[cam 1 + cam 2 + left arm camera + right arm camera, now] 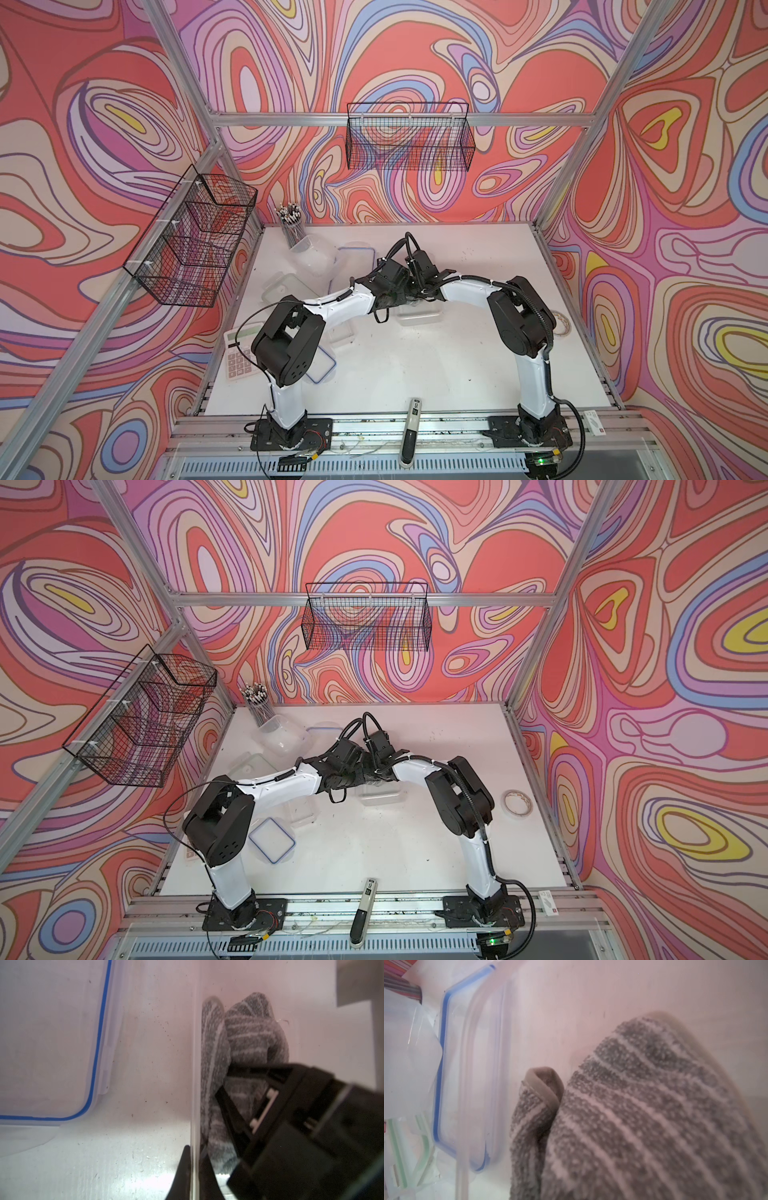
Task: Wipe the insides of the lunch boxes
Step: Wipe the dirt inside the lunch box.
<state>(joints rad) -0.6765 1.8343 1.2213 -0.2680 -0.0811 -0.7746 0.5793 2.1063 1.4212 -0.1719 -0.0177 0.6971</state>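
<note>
The grey cloth is resting against the lunch box's clear side (196,1056) in my left gripper. My right gripper should turn the cloth away and sweep toward the lunch box's far end (248,978).
Both arms meet over a clear lunch box (419,314) at mid-table. My left gripper (195,1176) is shut on this lunch box's thin clear wall (195,1064), one finger (182,1174) outside and one inside. Inside the box, my right gripper (224,1080) is shut on a bunched grey striped cloth (249,1032). The cloth (643,1115) fills the right wrist view and hides that gripper's fingers. A small lunch box (301,812) sits under the left forearm. The large lunch box (313,259) is at the back left.
One blue-rimmed lid (353,259) lies behind the arms, another (272,839) by the left elbow, and a frosted lid (282,289) at the left. Pen cup (291,232), calculator (239,353), tape roll (516,802), a pen-like tool (413,432), wall baskets (409,137).
</note>
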